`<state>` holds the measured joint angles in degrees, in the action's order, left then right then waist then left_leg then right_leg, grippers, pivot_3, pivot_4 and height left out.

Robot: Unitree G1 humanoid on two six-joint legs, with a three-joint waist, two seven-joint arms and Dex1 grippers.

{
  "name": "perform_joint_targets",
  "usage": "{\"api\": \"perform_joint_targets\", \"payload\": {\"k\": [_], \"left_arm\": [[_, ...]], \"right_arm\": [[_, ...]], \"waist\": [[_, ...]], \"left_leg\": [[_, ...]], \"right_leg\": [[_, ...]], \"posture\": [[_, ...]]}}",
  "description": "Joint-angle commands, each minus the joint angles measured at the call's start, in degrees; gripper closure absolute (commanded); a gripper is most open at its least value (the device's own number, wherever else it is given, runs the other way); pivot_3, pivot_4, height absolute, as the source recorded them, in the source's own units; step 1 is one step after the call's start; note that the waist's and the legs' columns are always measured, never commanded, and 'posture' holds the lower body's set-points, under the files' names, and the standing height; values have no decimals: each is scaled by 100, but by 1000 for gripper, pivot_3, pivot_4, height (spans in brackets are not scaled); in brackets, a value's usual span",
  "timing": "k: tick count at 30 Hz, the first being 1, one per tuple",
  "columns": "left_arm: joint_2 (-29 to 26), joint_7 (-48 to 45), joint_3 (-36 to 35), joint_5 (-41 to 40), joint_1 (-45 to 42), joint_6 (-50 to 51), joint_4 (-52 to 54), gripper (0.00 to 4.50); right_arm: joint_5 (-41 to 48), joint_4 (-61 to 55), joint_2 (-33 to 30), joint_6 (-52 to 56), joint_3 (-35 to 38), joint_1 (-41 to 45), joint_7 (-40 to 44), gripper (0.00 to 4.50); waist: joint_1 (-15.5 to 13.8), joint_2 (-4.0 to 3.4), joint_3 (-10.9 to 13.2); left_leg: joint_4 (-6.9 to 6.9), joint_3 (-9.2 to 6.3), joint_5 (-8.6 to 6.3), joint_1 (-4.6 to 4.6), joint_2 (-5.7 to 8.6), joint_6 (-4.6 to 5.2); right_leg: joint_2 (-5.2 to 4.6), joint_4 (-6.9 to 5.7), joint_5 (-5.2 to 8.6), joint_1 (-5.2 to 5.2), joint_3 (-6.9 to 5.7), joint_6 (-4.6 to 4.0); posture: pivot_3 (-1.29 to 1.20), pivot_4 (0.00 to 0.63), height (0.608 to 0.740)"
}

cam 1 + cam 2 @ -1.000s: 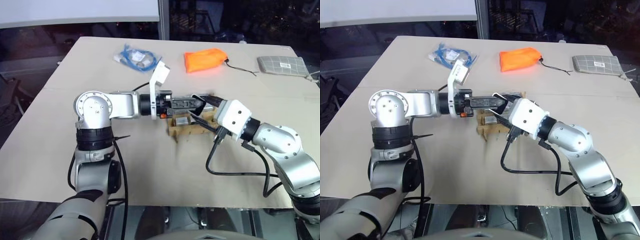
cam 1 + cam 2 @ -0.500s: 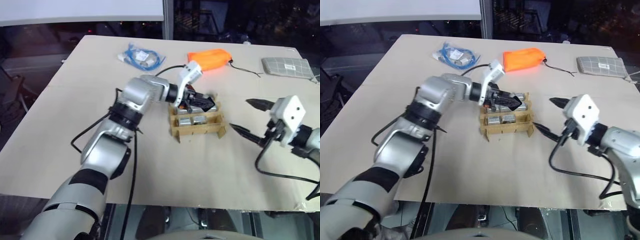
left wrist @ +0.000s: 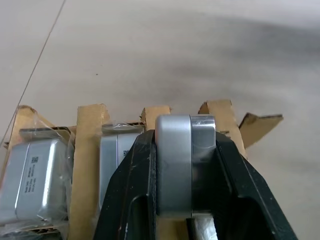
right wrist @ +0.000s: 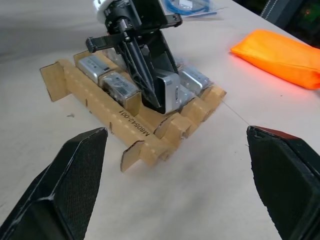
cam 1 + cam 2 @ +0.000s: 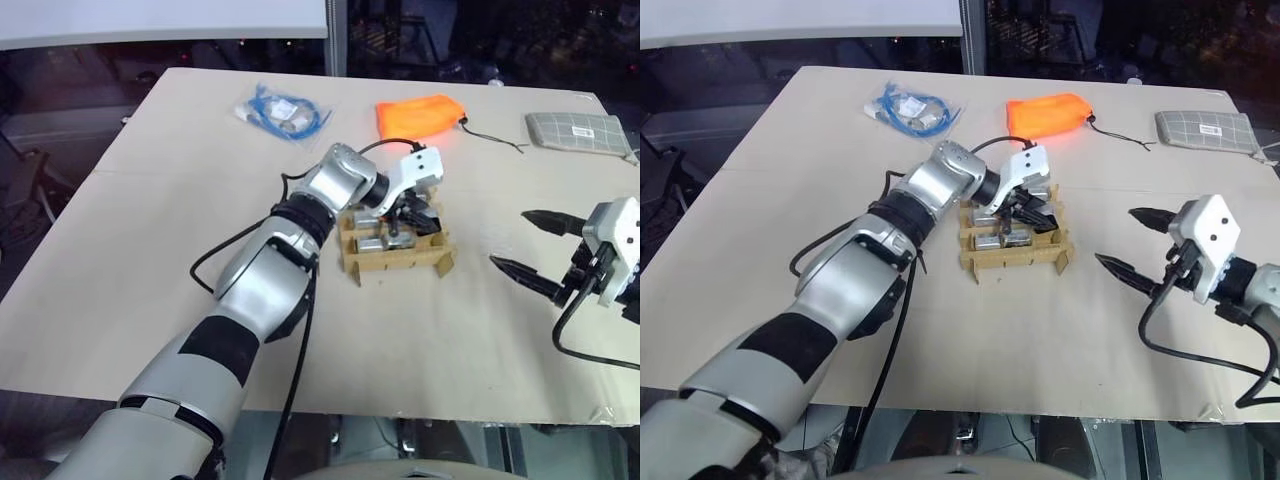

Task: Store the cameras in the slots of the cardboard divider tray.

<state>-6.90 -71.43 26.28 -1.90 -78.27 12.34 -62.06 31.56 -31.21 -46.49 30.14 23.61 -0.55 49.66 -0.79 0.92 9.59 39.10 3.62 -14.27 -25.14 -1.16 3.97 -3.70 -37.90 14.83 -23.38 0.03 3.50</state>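
My left gripper should grip the camera [image 3: 174, 165] again, upright, and lower it down between the cardboard walls [image 3: 223, 120], because the camera stands too high over its slot in the tray.
The cardboard divider tray [image 5: 400, 266] lies mid-table with several silver cameras [image 5: 374, 243] in plastic wrap in its slots. My left gripper [image 3: 182, 136] is shut on one silver camera [image 3: 174, 170], holding it just above the tray's right side, at a slot near the front corner. From the right wrist view that camera [image 4: 169, 93] hangs between the black fingers [image 4: 142, 75] over the cardboard strips [image 4: 125, 120]. Well right of the tray, my right gripper [image 5: 512, 240] stands wide open, with nothing between its fingers, pointing toward the tray.
At the table's far side lie an orange pouch [image 5: 420, 115], a bag of blue cable [image 5: 285, 112] and a grey patterned pouch [image 5: 578, 130] at the far right. Bare tabletop [image 5: 150, 260] lies in front of and left of the tray.
My right gripper has pulled away from the tray to the right and opened wide. My left gripper has turned and sunk toward the tray's right side with the camera in it.
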Motion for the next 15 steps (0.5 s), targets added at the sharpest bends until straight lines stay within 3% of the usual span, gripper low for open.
{"api": "perform_joint_targets", "payload": {"k": [1,15], "left_arm": [[55,-182,-135,200,-155,-127,-37,3730],[299,-101,-36,1074,-130,-185,-274,3730]], "right_arm": [[83,-204,3,-161,285,-79,-70,74],[2,-201,-15,-339,208,-186,-250,74]], "waist": [[0,0,0],[-5,0,-2]], "left_leg": [[0,-1,0,0,-1,0],[8,-4,0,1,-1,0]], "right_leg": [[0,-1,0,0,0,0],[1,-6,0,3,-3,1]], "posture": [[0,150,740],[0,150,740]]}}
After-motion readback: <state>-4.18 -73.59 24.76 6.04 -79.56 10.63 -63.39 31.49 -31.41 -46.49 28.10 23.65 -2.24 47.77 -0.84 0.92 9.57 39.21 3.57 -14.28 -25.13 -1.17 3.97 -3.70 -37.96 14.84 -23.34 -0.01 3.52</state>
